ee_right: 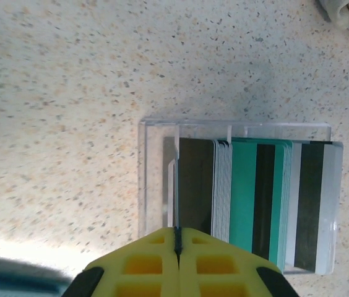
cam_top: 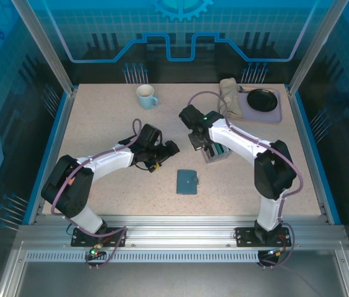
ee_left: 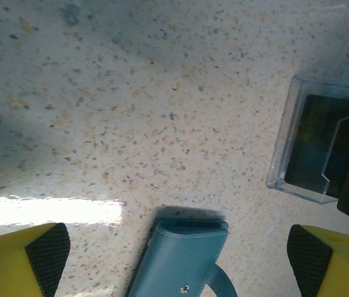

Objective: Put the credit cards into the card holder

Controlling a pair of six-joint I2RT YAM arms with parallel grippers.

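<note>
Next, my left gripper grabs the opposite edge of the credit card while my right gripper takes a new grip, because my right gripper is holding the card by its upper edge in the air, clear of the rack (ee_right: 176,185).
The card holder (cam_top: 187,182), a closed blue-teal wallet with a snap, lies flat on the table in front of both arms. My left gripper (cam_top: 168,148) hangs open just above and beside it; in the left wrist view the card holder (ee_left: 180,260) lies between and below the wide-apart pads (ee_left: 47,247). My right gripper (ee_right: 177,238) is shut on one thin credit card (ee_right: 176,185), seen edge-on, held in the air above the clear rack (ee_right: 150,179). Several more teal, dark and pale credit cards (ee_right: 249,192) stand in that rack to the right.
The clear rack (cam_top: 215,153) stands right of centre, under the right gripper (cam_top: 200,145). A pale blue mug (cam_top: 146,96) sits at the back left. A purple tray (cam_top: 273,111) with a black dish and a folded cloth (cam_top: 230,99) is at the back right.
</note>
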